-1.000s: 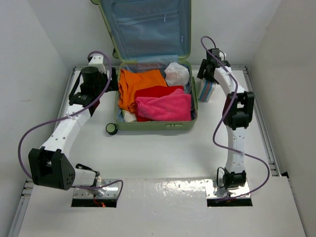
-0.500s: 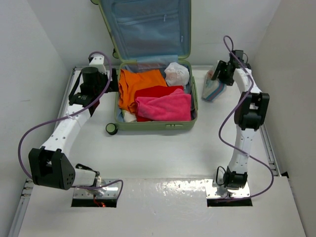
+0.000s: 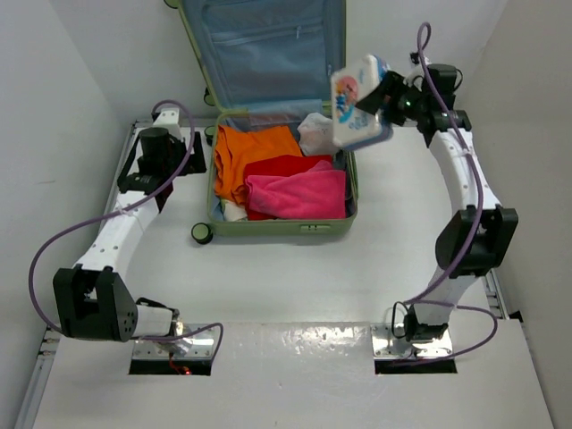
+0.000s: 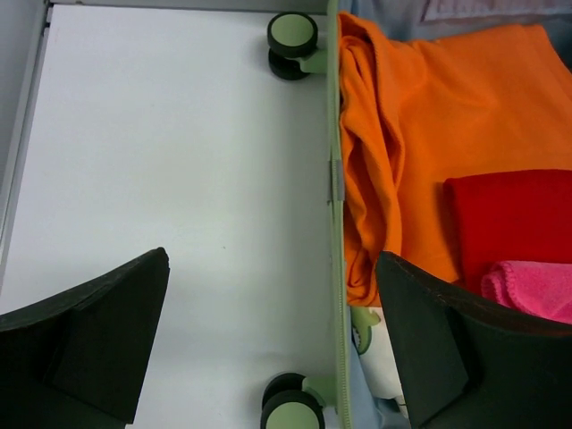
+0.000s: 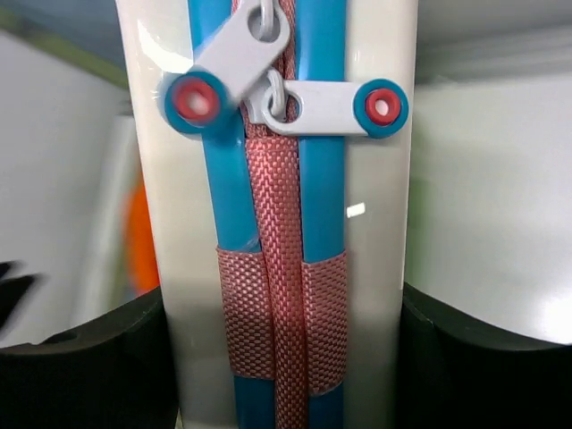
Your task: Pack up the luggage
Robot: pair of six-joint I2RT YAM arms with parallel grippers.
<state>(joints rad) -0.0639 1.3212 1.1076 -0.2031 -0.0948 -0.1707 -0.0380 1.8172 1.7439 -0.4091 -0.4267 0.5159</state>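
Note:
My left gripper is pointing down at the case's side (image 3: 214, 179), and the lid is standing open behind. I should move outward, go up and grab the lid's side edge (image 3: 195, 52).
The luggage (image 3: 284, 230) is a light-green suitcase lying open mid-table, its blue-lined lid (image 3: 268, 45) propped against the back wall. Inside lie an orange garment (image 3: 250, 152), a red one (image 3: 281, 165), a pink towel (image 3: 299, 195) and a white bag (image 3: 319, 134). My right gripper (image 3: 386, 100) is shut on a white pouch (image 3: 357, 103) with blue zip and pink strap (image 5: 277, 223), held in the air over the case's back right corner. My left gripper (image 4: 273, 259) stands open in the air above the case's left side (image 4: 334, 179), holding nothing.
Black-and-green wheels (image 4: 292, 32) (image 4: 293, 413) stick out from the case's left side, one showing at the front left corner (image 3: 202, 233). White walls close in the table on the left, back and right. A raised rail (image 3: 474, 223) runs along the table's right edge.
My right gripper closed on the pouch standing right of the case, then raised it and carried it left toward the case. The left arm barely shifted.

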